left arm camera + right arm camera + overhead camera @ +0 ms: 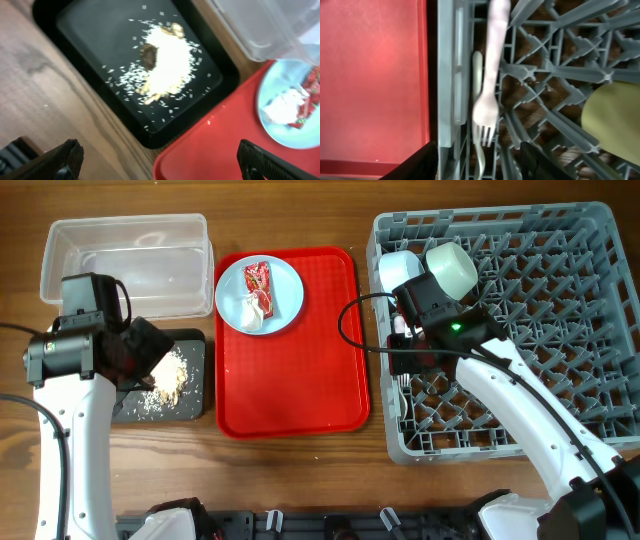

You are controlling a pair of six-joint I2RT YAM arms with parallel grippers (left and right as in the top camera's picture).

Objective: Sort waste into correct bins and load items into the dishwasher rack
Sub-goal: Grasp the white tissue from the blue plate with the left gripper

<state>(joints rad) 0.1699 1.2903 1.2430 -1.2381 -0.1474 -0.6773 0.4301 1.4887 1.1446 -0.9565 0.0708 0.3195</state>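
The red wrapper and white tissue (257, 292) are on the light blue plate, so the robot's left gripper should put them into the clear tub (150, 262) before it loads the plate.
Beige food scraps (168, 380) lie in the black tray (192, 408); they also show in the left wrist view (165, 62). My left gripper (145, 360) hangs open and empty above the tray's right part (160, 167). A light blue plate (288, 280) on the red serving tray holds the red wrapper (258, 280) and white tissue (250, 310). My right gripper (405, 360) is open over the left edge of the grey rack (590, 330). The white fork (487, 100) lies in the rack between its fingers (480, 167), beside another white utensil (477, 75). The pale green bowl (452, 268) sits in the rack.
The clear tub (125, 255) stands behind the black tray at the far left. The red serving tray (300, 380) lies between the bins and the rack. A white rounded item (398, 270) sits in the rack next to the green bowl.
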